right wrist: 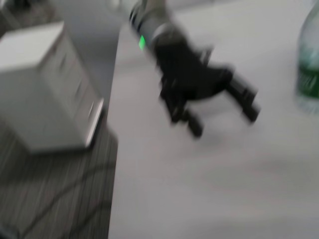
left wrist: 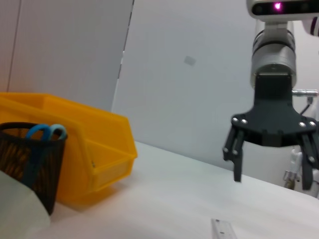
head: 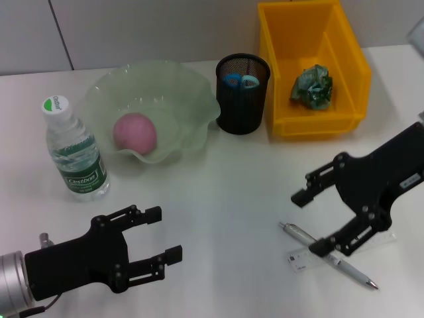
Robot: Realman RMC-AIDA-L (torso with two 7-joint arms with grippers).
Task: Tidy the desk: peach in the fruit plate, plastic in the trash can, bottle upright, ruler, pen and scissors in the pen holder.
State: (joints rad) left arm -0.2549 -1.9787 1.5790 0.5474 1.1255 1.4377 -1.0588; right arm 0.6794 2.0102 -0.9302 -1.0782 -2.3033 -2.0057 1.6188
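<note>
I should keep moving down until my right gripper's fingers, open across the ruler's width, straddle the ruler's printed end (head: 297,260), which sticks out past the pen.
The peach (head: 134,132) lies in the pale green fruit plate (head: 189,99). Left of the plate, the bottle (head: 76,156) stands upright. Blue scissors handles (head: 240,81) stick out of the black mesh pen holder (head: 242,99). Crumpled plastic (head: 312,86) lies in the yellow trash can (head: 318,124). The silver pen (head: 351,270) and the clear ruler (head: 299,260) lie crossed on the table at the front right. My right gripper (head: 307,224) hangs open just over them, also seen in the left wrist view (left wrist: 271,164). My left gripper (head: 165,233) is open at the front left, holding nothing.
The left wrist view shows the trash can (left wrist: 94,144), the pen holder (left wrist: 30,159) and the ruler's end (left wrist: 223,230). In the right wrist view the table's edge drops to the floor, where a grey cabinet (right wrist: 45,89) stands.
</note>
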